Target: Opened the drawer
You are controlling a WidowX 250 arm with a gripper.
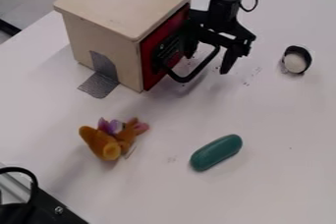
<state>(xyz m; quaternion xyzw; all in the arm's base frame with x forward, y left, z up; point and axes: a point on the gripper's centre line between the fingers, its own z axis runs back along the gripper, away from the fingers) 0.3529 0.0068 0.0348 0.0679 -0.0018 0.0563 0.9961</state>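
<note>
Grey tape fastens the wooden box to the table, so when I pull, the box will stay where it is while the drawer slides straight out.
The black gripper [209, 61] hangs in front of the box's red face, its two fingers spread apart. One finger is close to the red front, and the other is farther out to the right over the table. A black curved handle [190, 76] sticks out from the red drawer front [152, 73], and its outer end passes between the fingers. Whether they touch the handle I cannot tell. The drawer front looks flush with the pale wooden box [126, 4], and the arm partly hides it.
Grey tape [99, 84] runs from the box's side to the white table [289, 169]. An orange-brown plush toy [105, 144] lies nearer the camera, with a green oblong object [216, 153] to its right. A black-rimmed round object [296, 61] is at the right. Black equipment [46, 208] occupies the lower left.
</note>
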